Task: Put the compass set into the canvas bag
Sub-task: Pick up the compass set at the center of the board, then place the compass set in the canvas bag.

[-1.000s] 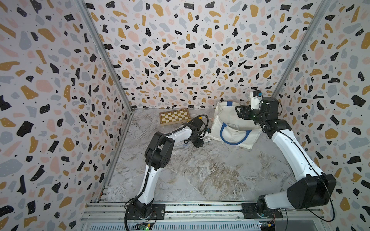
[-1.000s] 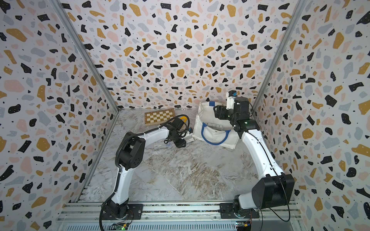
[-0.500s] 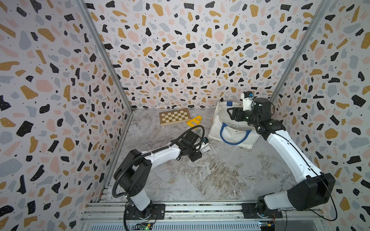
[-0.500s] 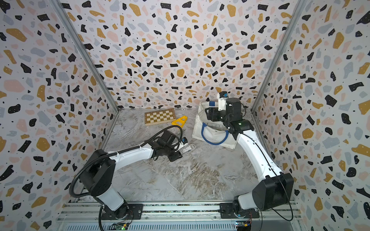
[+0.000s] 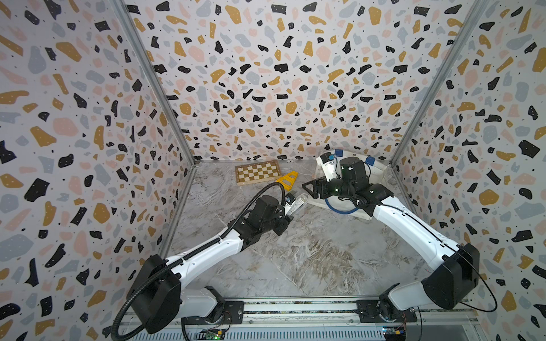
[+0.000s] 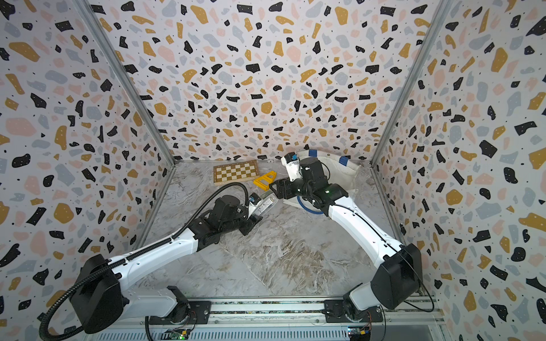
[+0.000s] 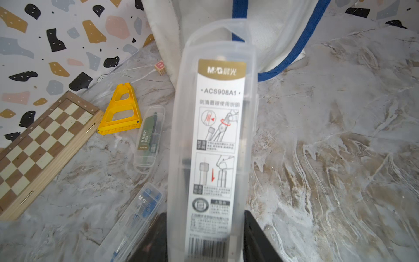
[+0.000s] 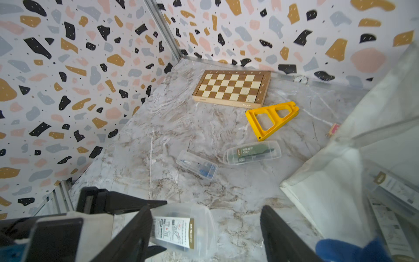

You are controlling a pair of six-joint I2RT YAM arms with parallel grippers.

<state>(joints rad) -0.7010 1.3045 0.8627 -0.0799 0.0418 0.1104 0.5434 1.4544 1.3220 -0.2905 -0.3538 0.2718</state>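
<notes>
Next, my right gripper takes the compass set's loose end (image 7: 222,54) and carries the compass set in, because my left gripper holds the compass set's barcode end (image 7: 207,245) short of the canvas bag.
The compass set (image 7: 215,136) is a long clear plastic case with a white and gold label. My left gripper (image 7: 205,238) is shut on its barcode end and holds it above the floor, pointing toward the canvas bag (image 7: 267,34). In both top views the case (image 5: 296,203) (image 6: 265,203) hangs just left of the bag (image 5: 375,174) (image 6: 334,168), a white tote with a blue handle (image 5: 339,210) in the far right corner. My right gripper (image 8: 206,236) (image 5: 310,189) stands open at the bag's near left edge. The held case (image 8: 181,229) shows below its fingers, untouched.
Two more clear cases lie on the marble floor, one green-labelled (image 8: 252,152), one blue (image 8: 197,167). Beyond them are a yellow triangular frame (image 5: 286,180) and a chessboard (image 5: 257,172) by the back wall. A small wooden cube (image 7: 160,67) sits beside the bag.
My left arm has risen and drawn back slightly with the case in its grip. My right gripper has swung left and forward from over the bag toward the case.
</notes>
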